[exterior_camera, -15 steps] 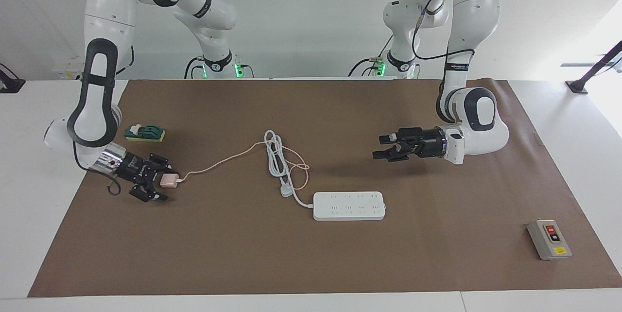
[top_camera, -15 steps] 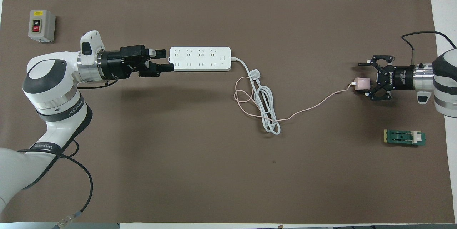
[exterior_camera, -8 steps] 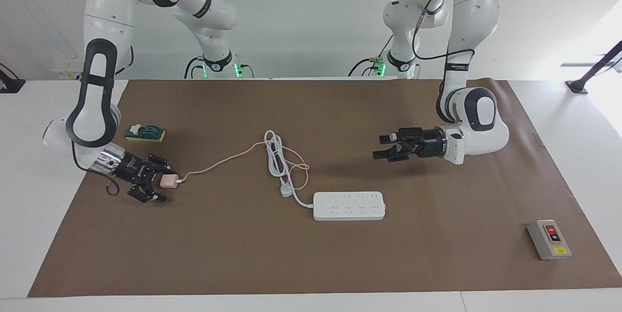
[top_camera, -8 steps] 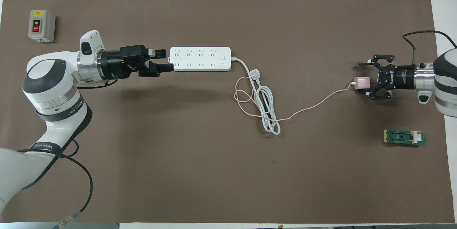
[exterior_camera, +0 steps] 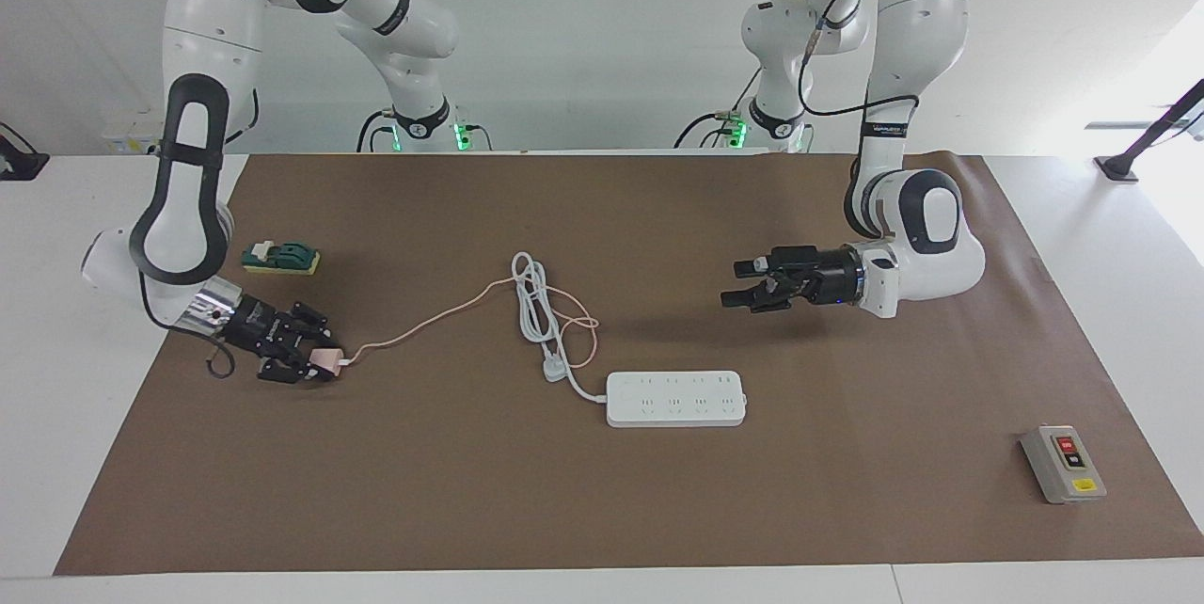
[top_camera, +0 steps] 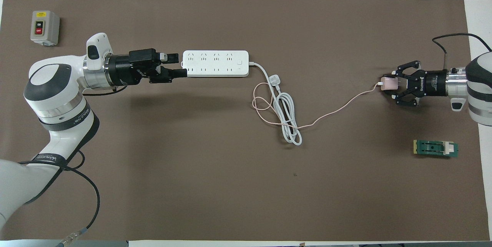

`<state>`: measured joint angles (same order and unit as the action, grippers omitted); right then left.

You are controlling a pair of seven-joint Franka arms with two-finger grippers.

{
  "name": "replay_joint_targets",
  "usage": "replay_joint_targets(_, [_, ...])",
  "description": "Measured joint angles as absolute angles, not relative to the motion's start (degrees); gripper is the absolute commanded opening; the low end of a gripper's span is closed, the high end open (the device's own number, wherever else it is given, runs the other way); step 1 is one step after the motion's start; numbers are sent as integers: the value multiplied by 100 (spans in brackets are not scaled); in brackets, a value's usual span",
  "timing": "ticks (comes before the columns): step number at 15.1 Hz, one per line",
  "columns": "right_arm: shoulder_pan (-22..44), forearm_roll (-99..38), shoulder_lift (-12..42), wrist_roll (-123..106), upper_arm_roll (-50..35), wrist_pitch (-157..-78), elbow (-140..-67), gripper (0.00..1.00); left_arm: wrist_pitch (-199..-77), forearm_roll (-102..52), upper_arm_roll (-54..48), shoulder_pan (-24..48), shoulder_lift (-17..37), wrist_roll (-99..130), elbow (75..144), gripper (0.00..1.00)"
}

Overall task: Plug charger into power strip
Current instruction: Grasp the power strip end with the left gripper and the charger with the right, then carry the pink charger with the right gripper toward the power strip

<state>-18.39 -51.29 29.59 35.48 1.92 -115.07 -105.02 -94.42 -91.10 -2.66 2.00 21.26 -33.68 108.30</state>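
The pink cable (top_camera: 339,109) rests loosely on top of the coiled thick cord (top_camera: 289,124), so it will come away from the cord when the robot carries the charger.
The charger (exterior_camera: 326,359) (top_camera: 388,84), a small pale-pink cube, lies on the brown mat toward the right arm's end of the table. My right gripper (exterior_camera: 313,363) (top_camera: 390,84) is low on the mat and shut on the charger. Its thin pink cable (exterior_camera: 423,318) (top_camera: 338,110) trails toward the middle of the table. The power strip (exterior_camera: 675,399) (top_camera: 215,63) lies flat mid-table, outlets up. My left gripper (exterior_camera: 739,283) (top_camera: 181,65) hangs open above the mat, by the strip's end toward the left arm's end of the table, apart from it.
A white three-pin plug (exterior_camera: 553,369) (top_camera: 275,80) with a coiled thick cord lies beside the strip, looped with the pink cable. A grey switch box (exterior_camera: 1063,465) (top_camera: 45,27) sits near the mat's corner. A green block (exterior_camera: 280,258) (top_camera: 435,148) lies near the right arm.
My right gripper has closed from open onto the charger, nudging it slightly farther from the robots. The left arm has stayed still.
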Motion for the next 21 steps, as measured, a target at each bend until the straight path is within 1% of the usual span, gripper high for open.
replay_joint_targets(3, [-1783, -5102, 2961, 3579, 176, -11508, -10474, 0, -9442, -9088, -264, 200, 2126, -3368, 10804, 100])
replay_joint_targets(8, [-1336, -4961, 2871, 4437, 143, -11459, -10230, 0, -9441, -9083, -263, 200, 2126, -3368, 10785, 100])
replay_joint_targets(12, [-1275, -4945, 2781, 5053, 94, -11144, -10037, 0, -9434, -9080, -266, 200, 2126, -3368, 10779, 100])
replay_joint_targets(15, [-1143, -4945, 2742, 5269, 71, -11138, -9993, 0, -9433, -9079, -266, 200, 2126, -3368, 10771, 100])
replay_joint_targets(21, [-1124, -4945, 2730, 5309, 70, -11138, -9970, 0, -9432, -9079, -257, 198, 2126, -3368, 10689, 100])
